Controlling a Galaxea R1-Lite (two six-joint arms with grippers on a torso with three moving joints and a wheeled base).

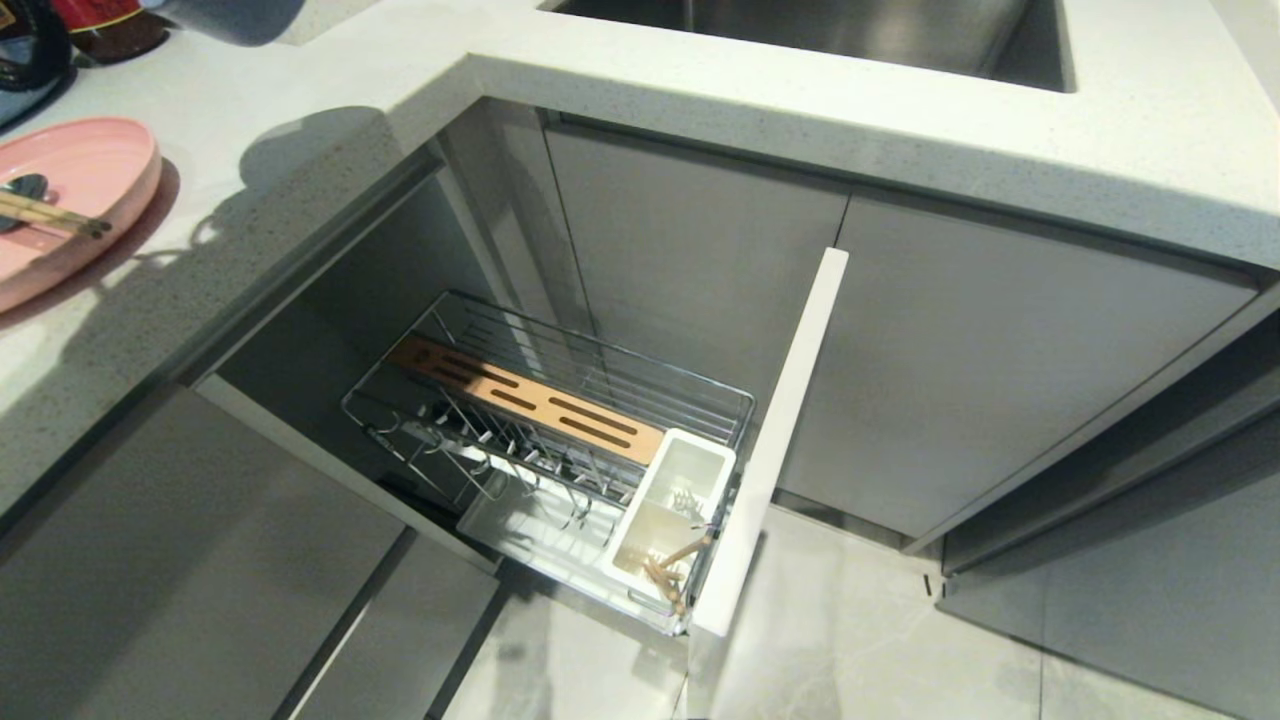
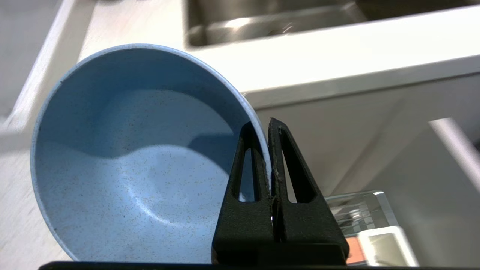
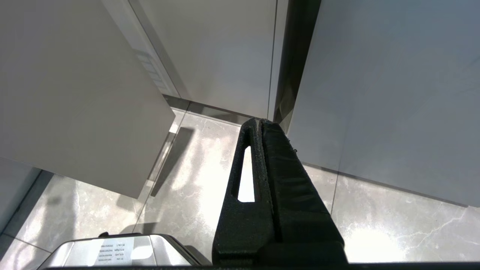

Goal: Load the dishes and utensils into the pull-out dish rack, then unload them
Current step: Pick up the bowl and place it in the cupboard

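Observation:
I have the periwinkle-blue bowl by its rack-side rim (image 2: 243, 102) in my left gripper, so I should turn it around and lower it to the rack's rear wire basket (image 1: 606, 370).
My left gripper (image 2: 264, 125) is shut on the rim of the periwinkle-blue bowl (image 2: 131, 161), one finger inside and one outside. It holds the bowl tilted in the air above the white countertop (image 2: 307, 63), near the sink. The pull-out dish rack (image 1: 560, 430) stands open below the counter, and its plate prongs (image 1: 500, 450) hold nothing. On the counter at the left lies the pink plate (image 1: 90, 170), with the chopsticks (image 1: 55, 215) and the spoon (image 1: 25, 187) resting on it. My right gripper (image 3: 259, 122) hangs shut and holds nothing, low over the floor beside the cabinets.
The rack's pale front panel (image 1: 770, 440) juts out over the tiled floor (image 1: 880, 630). Its white utensil box (image 1: 670, 500) holds a few wooden sticks (image 1: 672, 570). The steel sink (image 1: 820, 30) lies behind the counter corner. Dark jars (image 1: 60, 30) stand at the far left.

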